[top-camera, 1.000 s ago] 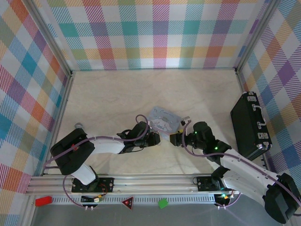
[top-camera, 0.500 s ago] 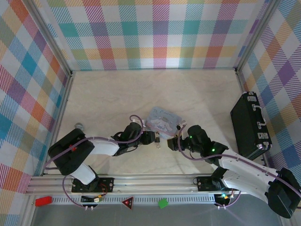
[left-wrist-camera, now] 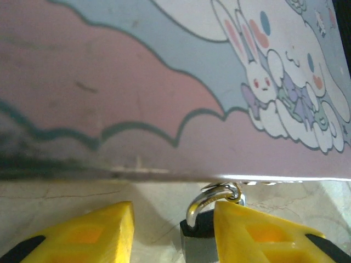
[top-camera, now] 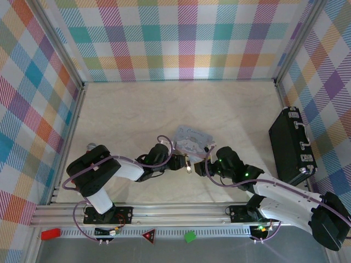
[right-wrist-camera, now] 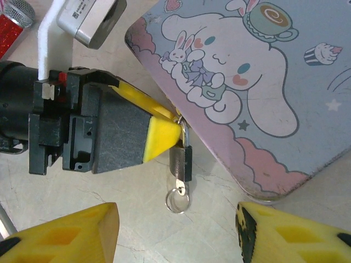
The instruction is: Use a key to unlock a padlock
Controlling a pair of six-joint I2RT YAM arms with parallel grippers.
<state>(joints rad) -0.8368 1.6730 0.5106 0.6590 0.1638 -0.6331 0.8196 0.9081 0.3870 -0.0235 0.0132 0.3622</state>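
Observation:
The padlock [left-wrist-camera: 199, 239] hangs against only one finger of my open left gripper. Next, my left gripper lines up with the middle of the padlock's body [right-wrist-camera: 180, 163] and closes tight on it before I work the key.
The padlock [right-wrist-camera: 181, 159] is small, silver and dark. Its shackle [left-wrist-camera: 211, 204] hooks through the hasp at the edge of the light-blue cartoon tin [top-camera: 191, 139]. The key [right-wrist-camera: 179, 185] sticks out of the padlock's lower end, with a thin ring [right-wrist-camera: 178, 200] on it. My left gripper [left-wrist-camera: 173, 207] is open at the tin's edge; the padlock [left-wrist-camera: 198, 241] lies against its right finger [left-wrist-camera: 263, 233], well clear of the other. In the top view this gripper [top-camera: 182, 162] sits just left of the padlock [top-camera: 188, 166]. My right gripper [right-wrist-camera: 175, 241] hovers open over the key ring, holding nothing.
A black case [top-camera: 290, 147] stands against the right wall. A red-handled microphone with a silver mesh head lies by the left arm. Plaid walls close in three sides. Bare tabletop stretches beyond the tin toward the back.
My left gripper's jaws have widened and it has shifted slightly right at the tin's edge. The right gripper has crept left, closer to the padlock.

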